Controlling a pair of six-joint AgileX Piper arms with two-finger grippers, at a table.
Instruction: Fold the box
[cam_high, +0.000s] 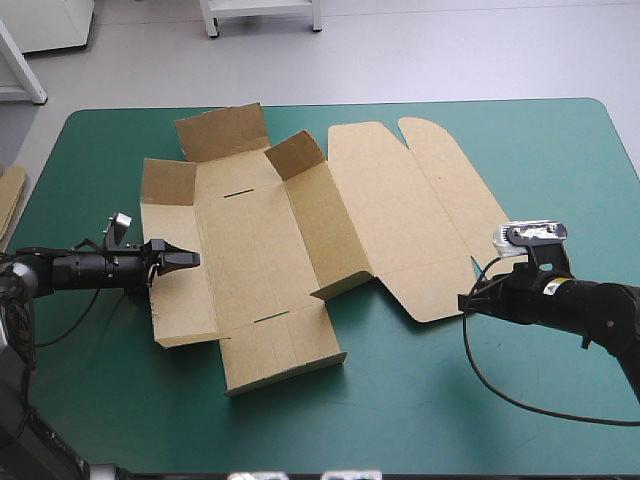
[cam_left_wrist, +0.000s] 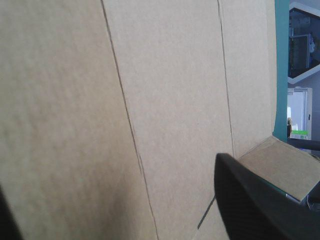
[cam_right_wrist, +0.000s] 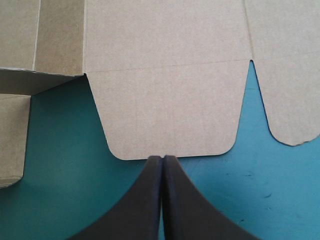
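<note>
The lid (cam_high: 405, 215) is joined to the box's side (cam_high: 347, 212) along a crease, so the lid will be dragged around flat when the robot turns the box by its side panel.
The brown box (cam_high: 260, 250) lies opened out across the teal-green table, its lid (cam_high: 420, 200) flat to the right. Three short walls and flaps stand partly raised at the back and middle. My left gripper (cam_high: 188, 259) reaches over the box's left side panel. In the left wrist view its black fingers (cam_left_wrist: 255, 205) stand apart, open, and brown board (cam_left_wrist: 165, 75) fills the space ahead. My right gripper (cam_high: 466, 300) is shut, well above the cover. In the right wrist view its tip (cam_right_wrist: 162, 158) lines up with the rounded edge of the lid's tuck flap (cam_right_wrist: 167, 115).
An edge of more brown board (cam_high: 10, 200) shows at the table's left edge. Bare teal-green cover (cam_high: 450, 400) stretches along the front and to the right of the box.
</note>
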